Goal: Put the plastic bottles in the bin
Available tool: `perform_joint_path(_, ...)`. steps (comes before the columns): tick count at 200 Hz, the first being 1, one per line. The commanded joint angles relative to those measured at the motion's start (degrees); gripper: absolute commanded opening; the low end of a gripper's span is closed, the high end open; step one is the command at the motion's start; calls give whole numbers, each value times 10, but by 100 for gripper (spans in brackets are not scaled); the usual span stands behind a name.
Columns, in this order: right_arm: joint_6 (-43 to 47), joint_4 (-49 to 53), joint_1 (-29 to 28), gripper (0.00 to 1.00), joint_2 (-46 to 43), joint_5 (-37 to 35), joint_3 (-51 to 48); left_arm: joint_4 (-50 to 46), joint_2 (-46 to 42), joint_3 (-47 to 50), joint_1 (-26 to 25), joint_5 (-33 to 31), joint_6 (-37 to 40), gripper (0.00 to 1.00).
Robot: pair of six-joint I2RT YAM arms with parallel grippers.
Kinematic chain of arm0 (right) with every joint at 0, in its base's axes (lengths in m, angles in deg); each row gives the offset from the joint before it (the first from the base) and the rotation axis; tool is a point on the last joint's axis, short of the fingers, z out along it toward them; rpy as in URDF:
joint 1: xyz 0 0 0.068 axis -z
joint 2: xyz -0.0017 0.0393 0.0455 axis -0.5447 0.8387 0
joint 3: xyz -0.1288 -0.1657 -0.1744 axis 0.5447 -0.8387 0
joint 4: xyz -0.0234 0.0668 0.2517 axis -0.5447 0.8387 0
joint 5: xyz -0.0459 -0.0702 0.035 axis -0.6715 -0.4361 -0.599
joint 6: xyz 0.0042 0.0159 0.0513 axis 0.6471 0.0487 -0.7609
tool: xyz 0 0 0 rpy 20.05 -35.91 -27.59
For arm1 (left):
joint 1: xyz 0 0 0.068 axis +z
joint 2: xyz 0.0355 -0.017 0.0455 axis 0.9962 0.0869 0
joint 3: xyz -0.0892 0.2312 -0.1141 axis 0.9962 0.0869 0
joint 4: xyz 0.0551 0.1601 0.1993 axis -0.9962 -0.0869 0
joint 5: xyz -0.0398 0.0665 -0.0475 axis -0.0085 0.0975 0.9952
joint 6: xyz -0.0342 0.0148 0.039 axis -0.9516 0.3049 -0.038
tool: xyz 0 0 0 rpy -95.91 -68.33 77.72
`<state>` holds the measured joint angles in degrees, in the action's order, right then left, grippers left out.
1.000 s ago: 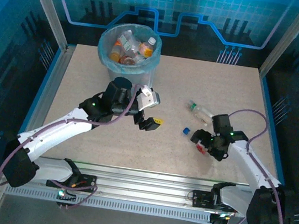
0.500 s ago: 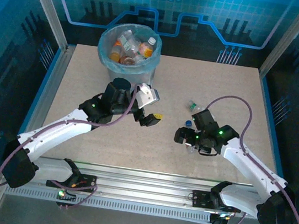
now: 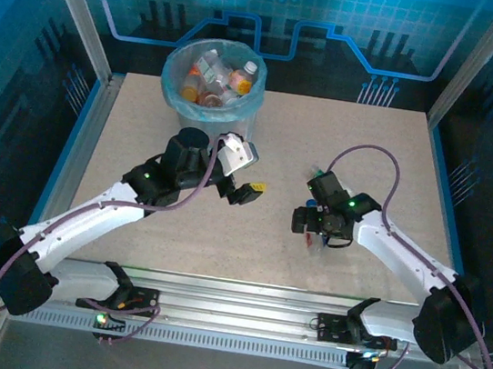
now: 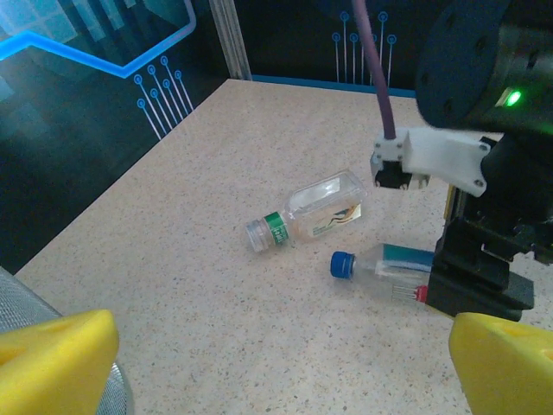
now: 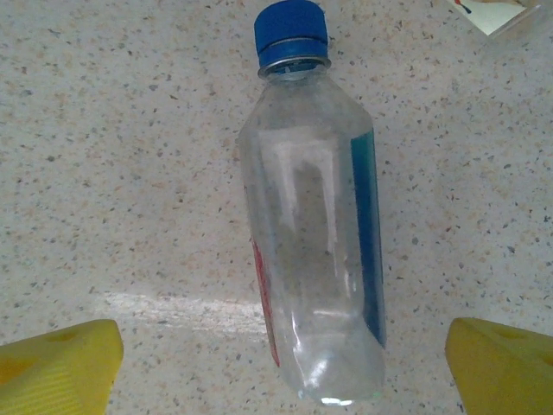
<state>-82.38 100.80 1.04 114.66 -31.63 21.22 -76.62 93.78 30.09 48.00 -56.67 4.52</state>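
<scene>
Next, my right gripper lifts the base end of the blue-capped bottle (image 5: 311,233) and passes the cap end (image 5: 292,39) to my left gripper, because the bottle lies far from the bin.
A clear bottle with a blue cap (image 5: 315,225) lies on the table, cap pointing away. My right gripper (image 5: 281,367) is open and straddles its base end, with a yellow fingertip (image 5: 56,363) on each side, clear of the plastic. In the top view the right gripper (image 3: 312,223) covers most of that bottle. A second clear bottle with a green neck band lies just beyond it. My left gripper (image 3: 238,193) hovers open and empty at mid-table, facing both bottles. The bin (image 3: 172,73), lined with a blue bag, stands at the back, slightly left of centre, and holds several bottles (image 3: 214,74).
Metal frame posts and blue panels wall in the table at the back, left and right. The right arm's purple cable (image 3: 370,156) loops above the table. Bare tabletop (image 3: 382,135) stretches between the bin and the right edge.
My right arm has swung left and raised its gripper over the blue-capped bottle. The left arm has shifted slightly back and left, still open.
</scene>
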Motion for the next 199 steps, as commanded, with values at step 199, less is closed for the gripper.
perform_joint_path(199,43,-28,-5,53,23,3,-59,-57,4,-79,189,87,-407,90)
